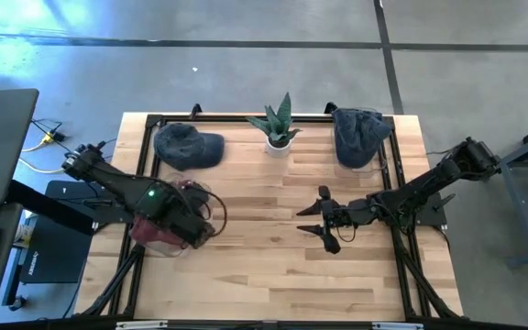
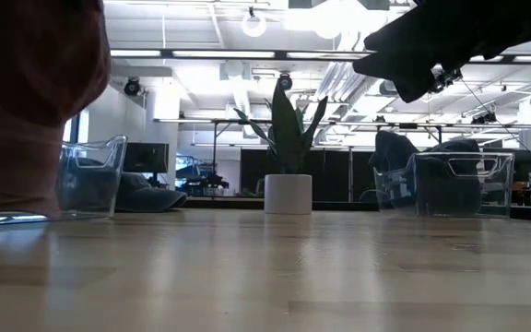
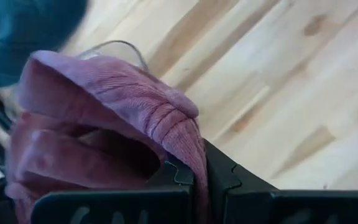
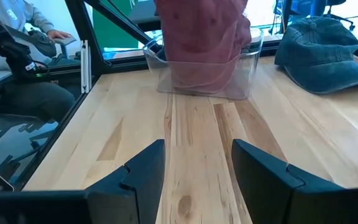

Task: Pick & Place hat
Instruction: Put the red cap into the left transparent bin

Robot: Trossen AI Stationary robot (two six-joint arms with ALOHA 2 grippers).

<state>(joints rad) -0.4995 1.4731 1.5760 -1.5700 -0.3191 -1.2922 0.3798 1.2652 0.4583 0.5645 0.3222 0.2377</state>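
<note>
The maroon hat bulges [image 4: 199,38] above the clear bin's rim, so next my left gripper releases the hat's fold, then pushes the hat in from the table's edge side [image 1: 153,236].
A maroon corduroy hat [image 1: 159,229] hangs from my left gripper [image 1: 195,225] at the table's left side, over a clear plastic bin [image 4: 197,81]. That gripper is shut on the hat. A blue cap [image 1: 188,147] lies flat on the table near the far left corner. Another blue hat [image 1: 359,136] sits in a second clear bin [image 2: 454,184] at the far right. My right gripper [image 1: 312,223] is open and hovers above the middle of the table, pointing toward the maroon hat [image 4: 201,37]. My left gripper [image 3: 199,171] pinches a bunched fold of the maroon hat's fabric [image 3: 182,134] between its two fingers. The rest of the hat [image 3: 92,130] bulges out beyond the fingertips. In the right wrist view the hat hangs with its lower part [image 4: 197,74] inside the clear bin.
A potted plant [image 1: 278,128] in a white pot stands at the middle of the far edge. A black frame [image 1: 145,147] runs along the table's sides. A seated person [image 4: 17,43] shows beyond the near edge. Bare wood [image 1: 264,266] lies between the arms and toward the near edge.
</note>
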